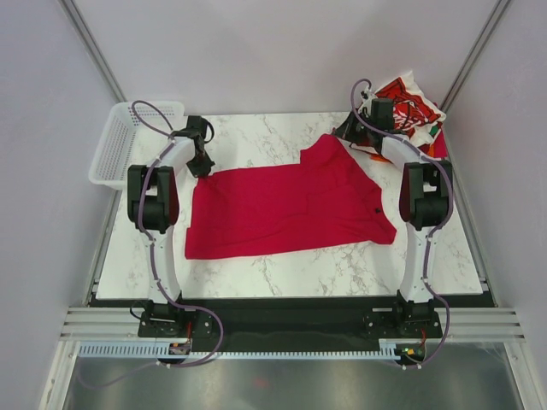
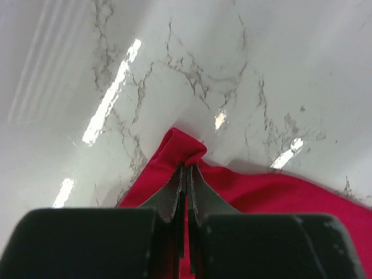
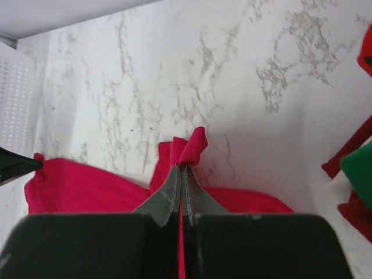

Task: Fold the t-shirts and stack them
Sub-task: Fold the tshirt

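The robot's grippers hold both far corners of the crimson-red t-shirt (image 2: 179, 143) and its near part (image 1: 231, 229) lies flat, so the left gripper goes on folding toward that part until the layers meet.
A plain crimson-red t-shirt (image 1: 282, 209) lies spread across the middle of the marble table (image 1: 256, 273). My left gripper (image 1: 201, 164) is shut on its far left corner, and the pinched cloth (image 2: 185, 148) bunches just past the tips. My right gripper (image 1: 349, 130) is shut on the far right corner, where a fold of red cloth (image 3: 192, 146) sticks up between the fingers (image 3: 168, 195). A pile of folded t-shirts (image 1: 410, 111) lies at the back right corner, a red one with white print on top; its green and dark red edges (image 3: 360, 168) show in the right wrist view.
A white plastic mesh basket (image 1: 120, 141) stands on the table's back left corner, and its wall (image 3: 14, 93) shows in the right wrist view. Bare marble runs along the near edge and behind the shirt.
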Tool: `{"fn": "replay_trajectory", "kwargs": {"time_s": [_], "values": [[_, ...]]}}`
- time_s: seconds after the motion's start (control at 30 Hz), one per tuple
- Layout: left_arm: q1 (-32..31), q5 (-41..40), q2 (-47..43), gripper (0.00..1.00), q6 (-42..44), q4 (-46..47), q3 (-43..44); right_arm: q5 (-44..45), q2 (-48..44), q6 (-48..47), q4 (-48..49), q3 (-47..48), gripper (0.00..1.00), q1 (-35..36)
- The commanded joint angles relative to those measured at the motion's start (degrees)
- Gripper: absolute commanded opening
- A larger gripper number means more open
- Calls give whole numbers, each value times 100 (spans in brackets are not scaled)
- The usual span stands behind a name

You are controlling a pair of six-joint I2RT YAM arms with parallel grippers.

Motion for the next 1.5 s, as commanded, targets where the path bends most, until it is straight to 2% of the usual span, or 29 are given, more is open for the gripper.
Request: {"fn": "replay_trajectory", "kwargs": {"time_s": [0.0,0.17,0.4,0.6,0.87,1.27,1.43,1.47], "values": [[-94,308,-609,2,204,-172,-145,17,-858,-49,-113,55,0,100],[-94,527,-1329,2,222,-163,-716,193,-1562,-409,-404,-594,0,144],[-129,414,-2261,2,213,-154,-1744,526,-2975,-638,-475,-2289,0,152],[-173,159,-2754,2,222,-154,-2386,940,-4093,-332,-449,-3520,0,188],[-384,-140,-3123,2,380,-172,-2764,1651,-5542,38,-835,-4383,0,188],[-630,-526,-3607,2,485,-348,-3283,2267,-6624,144,-1564,-5306,0,188],[-735,-711,-3678,3,494,-584,-3432,2950,-6775,407,-1801,-5684,0,188],[-744,-772,-3695,6,468,-646,-3467,3083,-6801,460,-1837,-5781,0,188]]}}
